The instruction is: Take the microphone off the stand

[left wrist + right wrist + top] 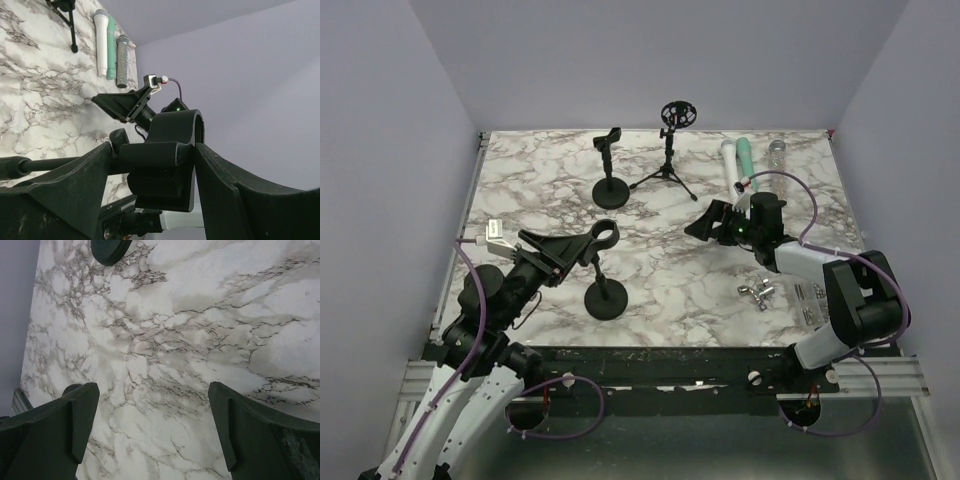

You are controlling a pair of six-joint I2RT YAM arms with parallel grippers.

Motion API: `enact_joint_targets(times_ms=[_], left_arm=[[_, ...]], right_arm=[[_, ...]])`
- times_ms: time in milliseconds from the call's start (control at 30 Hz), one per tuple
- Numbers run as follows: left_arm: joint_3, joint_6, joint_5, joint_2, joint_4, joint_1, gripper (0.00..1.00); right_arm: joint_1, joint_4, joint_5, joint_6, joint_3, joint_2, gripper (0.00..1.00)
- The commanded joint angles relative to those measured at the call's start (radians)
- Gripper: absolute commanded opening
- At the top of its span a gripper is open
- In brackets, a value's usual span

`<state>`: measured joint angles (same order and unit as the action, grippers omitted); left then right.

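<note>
The stand's empty clip [605, 235] is pinched from the side by my left gripper, so next I open it, take the clip from above, and then carry the stand to the marble [567, 180] next to the second stand.
My left gripper [582, 248] is shut on the empty C-shaped clip [606, 235] of the near black microphone stand, whose round base [605, 303] rests on the marble table. In the left wrist view the clip [165, 150] sits tight between both fingers [75, 190] of the gripper [155, 165]. Three microphones lie at the back right: white [730, 163], green [746, 160] and silver [776, 155]. They also show in the left wrist view [111, 47]. My right gripper [708, 222] is open and empty above bare marble [152, 430].
A second black stand [611, 190] with an empty clip and a tripod with a ring mount [672, 115] stand at the back centre. Small metal parts [760, 292] and a clear bag [810, 302] lie at the near right. A round stand base [111, 247] shows in the right wrist view.
</note>
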<state>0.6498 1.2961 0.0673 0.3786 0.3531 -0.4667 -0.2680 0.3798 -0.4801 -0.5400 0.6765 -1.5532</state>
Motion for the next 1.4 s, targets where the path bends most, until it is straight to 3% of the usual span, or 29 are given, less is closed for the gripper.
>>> enact_joint_targets(times_ms=[0,200,467,767,900,1100,1367], left_arm=[[-0.133,-0.026,-0.059,-0.028,0.241,-0.002,0.65],[-0.238,-0.050,-0.101,-0.046,0.222,-0.001,0.65],[-0.222,-0.149,-0.126,0.022,0.250,-0.001,0.65],[-0.314,-0.136,-0.121,0.030,0.193,0.000,0.68],[-0.316,-0.134,-0.133,-0.002,0.202,-0.001,0.77],[-0.234,-0.275,-0.118,-0.042,0.188,-0.001,0.98],[0.012,-0.592,-0.178,-0.005,0.272,-0.001,0.98]], right_arm=[[0.000,0.030,0.020,0.012,-0.012,-0.026,1.00],[0.000,0.036,0.021,0.009,-0.011,-0.047,1.00],[0.000,0.036,0.031,0.007,-0.009,-0.061,1.00],[0.000,0.037,0.033,0.007,-0.008,-0.079,1.00],[0.000,0.036,0.037,0.011,-0.009,-0.077,1.00],[0.000,0.029,0.039,0.013,-0.007,-0.078,1.00],[0.000,0.025,0.041,0.014,-0.007,-0.075,1.00]])
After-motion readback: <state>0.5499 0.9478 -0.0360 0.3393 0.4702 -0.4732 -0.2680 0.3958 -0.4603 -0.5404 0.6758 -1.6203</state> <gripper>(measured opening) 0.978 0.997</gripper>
